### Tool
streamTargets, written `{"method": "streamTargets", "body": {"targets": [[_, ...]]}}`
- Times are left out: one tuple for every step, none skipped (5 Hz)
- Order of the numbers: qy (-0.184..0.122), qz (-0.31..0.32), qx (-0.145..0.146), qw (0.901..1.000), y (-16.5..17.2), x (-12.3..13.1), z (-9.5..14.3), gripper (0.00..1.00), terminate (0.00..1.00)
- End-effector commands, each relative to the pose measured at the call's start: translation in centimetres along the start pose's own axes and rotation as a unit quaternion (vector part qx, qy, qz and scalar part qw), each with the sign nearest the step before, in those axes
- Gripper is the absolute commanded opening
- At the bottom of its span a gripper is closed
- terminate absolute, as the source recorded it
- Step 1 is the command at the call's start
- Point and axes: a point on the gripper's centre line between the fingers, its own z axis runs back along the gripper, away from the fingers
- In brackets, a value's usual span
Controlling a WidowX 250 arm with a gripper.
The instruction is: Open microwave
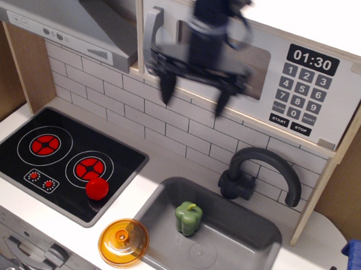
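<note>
Grey hinge plates (326, 144) are at the door's corners past the keypad. The whole door (256, 72), together with the keypad, will therefore swing outward when I pull the door's handle.
The white toy microwave (349, 41) with wooden edges sits at the top, its door closed. Its grey vertical bar handle (151, 40) is at the door's left side, its clear window (260, 57) partly hidden by my arm, its clock display (311, 59) and keypad (296, 96) at the right. My gripper (193, 98) is blurred by motion, in front of the window's left half, just right of the handle. Its two dark fingers (165, 89) point down, spread wide apart and holding nothing.
A grey extractor hood (65, 20) is at upper left. Below are a black hob (64, 159) with a red ball-like toy on it, an orange lid (124, 242), a grey sink (247, 250) holding a green pepper (188, 218), and a dark faucet (260, 172).
</note>
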Motion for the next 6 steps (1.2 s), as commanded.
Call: {"method": "streamTargets", "body": {"targets": [[-0.046, -0.087, -0.039, 0.9944, 4.1, 3.4, 1.5, 1.0, 0.0], [-0.07, -0.094, -0.039, 0.9923, 4.7, 4.6, 1.6, 1.0, 0.0], [-0.077, -0.061, -0.024, 0.9948, 6.0, 5.6, 1.9, 1.0, 0.0], [-0.079, -0.053, -0.012, 0.9954, 7.0, 5.8, 1.9, 1.0, 0.0], [-0.09, -0.046, -0.003, 0.9949, 7.0, 6.9, 1.6, 1.0, 0.0], [-0.095, -0.042, 0.001, 0.9946, 7.3, 7.2, 1.6, 1.0, 0.0]]}}
